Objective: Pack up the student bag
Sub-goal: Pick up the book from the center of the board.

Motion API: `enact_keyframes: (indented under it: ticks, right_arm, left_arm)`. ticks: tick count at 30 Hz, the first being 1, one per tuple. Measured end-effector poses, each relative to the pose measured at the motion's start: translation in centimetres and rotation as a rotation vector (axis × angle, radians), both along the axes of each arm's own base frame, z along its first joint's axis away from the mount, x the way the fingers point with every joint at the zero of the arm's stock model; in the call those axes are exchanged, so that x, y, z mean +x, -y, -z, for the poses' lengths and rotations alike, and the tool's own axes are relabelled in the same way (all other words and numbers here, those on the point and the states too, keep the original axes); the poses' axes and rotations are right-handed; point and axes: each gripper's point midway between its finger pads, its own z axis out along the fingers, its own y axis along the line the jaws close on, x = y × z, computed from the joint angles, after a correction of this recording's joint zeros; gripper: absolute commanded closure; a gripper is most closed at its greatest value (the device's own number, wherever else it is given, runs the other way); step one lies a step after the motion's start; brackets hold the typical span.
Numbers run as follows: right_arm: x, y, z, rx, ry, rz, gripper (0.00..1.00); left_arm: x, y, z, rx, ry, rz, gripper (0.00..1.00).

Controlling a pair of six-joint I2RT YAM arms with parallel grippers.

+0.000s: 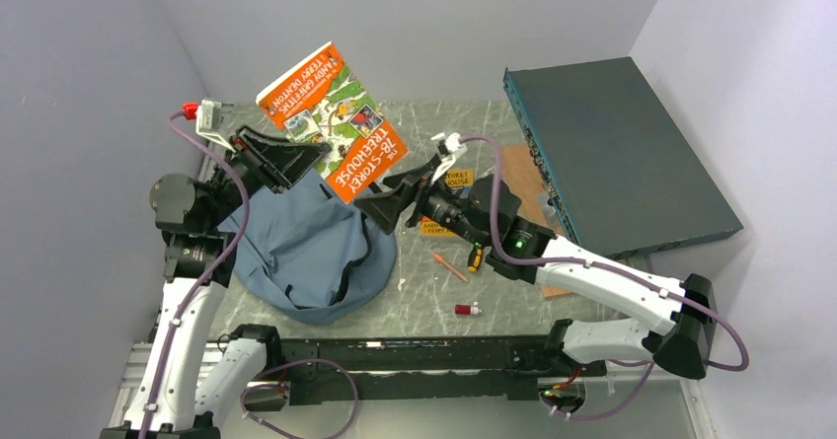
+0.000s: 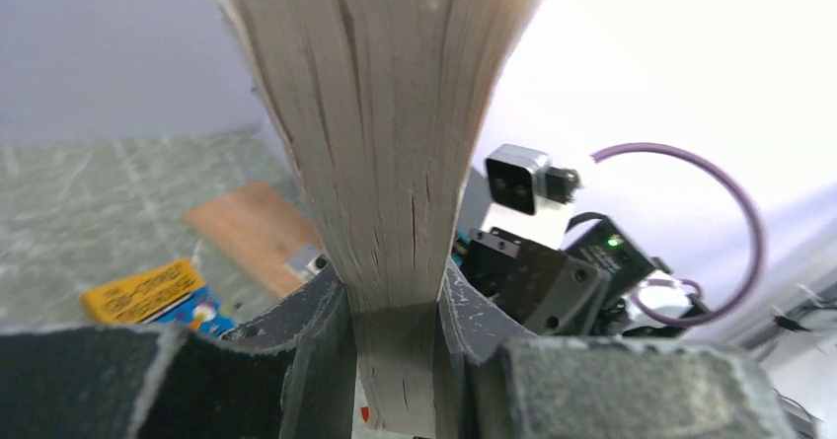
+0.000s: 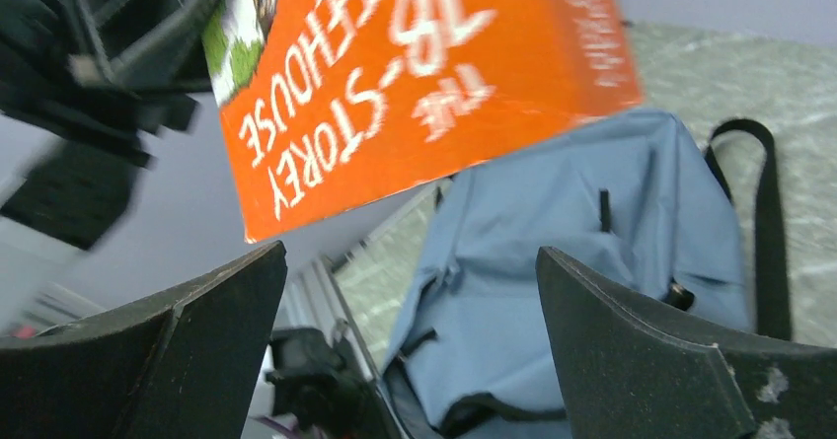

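The student bag's loose fabric droops around its black-edged opening point(image 1: 348, 273), so the orange paperback point(image 1: 338, 118) will slip inside and end up out of sight when I lower it.
The student bag point(image 1: 306, 247), soft dusty-blue fabric with black straps, lies slumped on the table's left half. An orange paperback, "The 78-Storey Treehouse" point(image 1: 331, 118), hangs tilted in the air above it. My left gripper point(image 1: 311, 153) is shut on the book's page edge; in the left wrist view the cream pages point(image 2: 385, 143) fan out from between the jaws of that gripper point(image 2: 395, 350). My right gripper point(image 1: 380, 207) stands open just right of the book's lower corner, holding nothing. The right wrist view looks past the open right gripper point(image 3: 410, 330) at the orange cover point(image 3: 415, 74) and the bag point(image 3: 592, 242).
A dark teal flat box point(image 1: 617, 153) leans at the back right. On the table to the right of the bag lie a small yellow book point(image 1: 457, 178), a brown board point(image 1: 528, 187), an orange pen point(image 1: 449, 264), a black-and-yellow marker point(image 1: 475, 257) and a small red-capped item point(image 1: 467, 309).
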Motion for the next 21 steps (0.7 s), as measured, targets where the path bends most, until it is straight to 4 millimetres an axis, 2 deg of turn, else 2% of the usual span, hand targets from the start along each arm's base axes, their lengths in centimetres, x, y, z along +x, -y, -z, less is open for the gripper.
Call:
enact_keyframes:
  ticks: [3,9,14,16,21]
  right_arm:
    - [-0.4,0.8,-1.8,0.122,-0.001,-0.005,0.01]
    - [-1.2,1.5,-5.0,0.303,0.010,-0.040,0.09]
    - [-1.7,2.1,-7.9,0.426,0.042,-0.075,0.26]
    - [-2.0,2.4,-8.9,0.472,0.056,-0.093,0.38]
    - [-2.5,2.0,-10.1,0.542,0.076,-0.161,0.54]
  left_arm:
    - [-0.9,0.5,-1.0,-0.077,0.042,0.072,1.00]
    - [-1.2,1.3,-1.0,-0.191,0.029,0.199,1.00]
    - [-2.8,2.3,-1.9,-0.220,0.062,0.280,1.00]
    - [-3.9,2.7,-2.5,-0.226,0.092,0.314,1.00]
    - [-5.5,3.6,-2.7,-0.232,0.131,0.372,1.00]
